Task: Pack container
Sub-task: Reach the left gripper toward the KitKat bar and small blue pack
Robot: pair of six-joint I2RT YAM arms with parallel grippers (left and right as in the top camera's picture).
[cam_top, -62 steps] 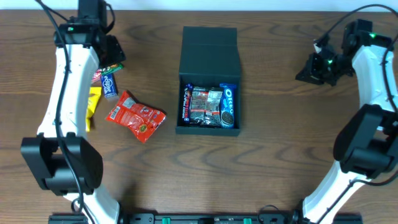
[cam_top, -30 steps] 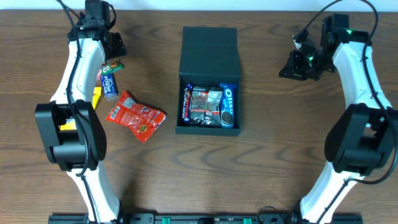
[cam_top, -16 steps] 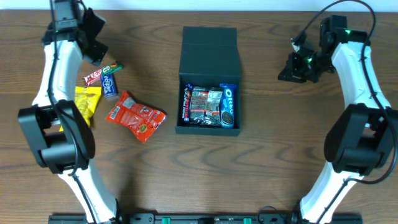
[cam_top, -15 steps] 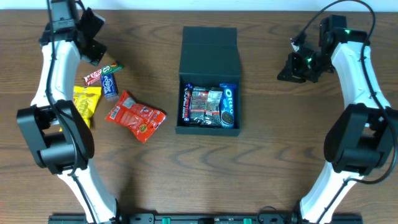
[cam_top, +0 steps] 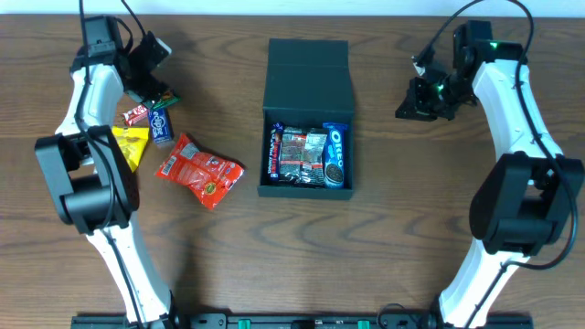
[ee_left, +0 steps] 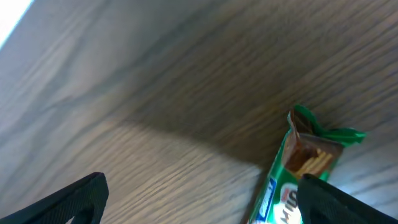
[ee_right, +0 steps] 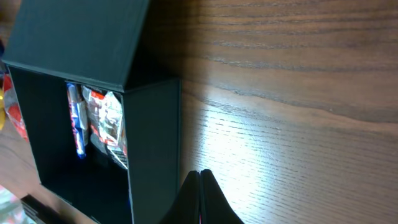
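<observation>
My left gripper's open fingers are in line with the green snack bar's narrow width [ee_left: 306, 155]. I should keep moving over the bar [cam_top: 166, 100] until the fingers are on both sides of it, then close them.
The container [cam_top: 307, 193] is a black box at mid-table, its flap lid [cam_top: 307, 68] folded back and open. Inside lie an Oreo pack [cam_top: 335, 157] and silver packets [cam_top: 303, 151]. My left gripper [cam_top: 149, 71] hovers open at the far left, just above a green snack bar [cam_top: 165, 98]. In the left wrist view the green snack bar [ee_left: 298, 168] lies by the right finger [ee_left: 336, 202], with nothing between the jaws of the left gripper [ee_left: 199, 211]. My right gripper [cam_top: 408, 108] is shut and empty, right of the container. In the right wrist view the right gripper [ee_right: 200, 177] points at bare table just right of the container's side wall [ee_right: 155, 137].
Loose snacks lie left of the container: a red packet [cam_top: 199, 171], a yellow packet [cam_top: 133, 146], a blue bar [cam_top: 162, 124] and a small red bar [cam_top: 135, 113]. Bare wooden table [cam_top: 411, 219] stretches in front and to the right.
My left gripper has swung right and down toward the green bar, staying open. The right gripper has shifted a little left toward the container, still shut.
</observation>
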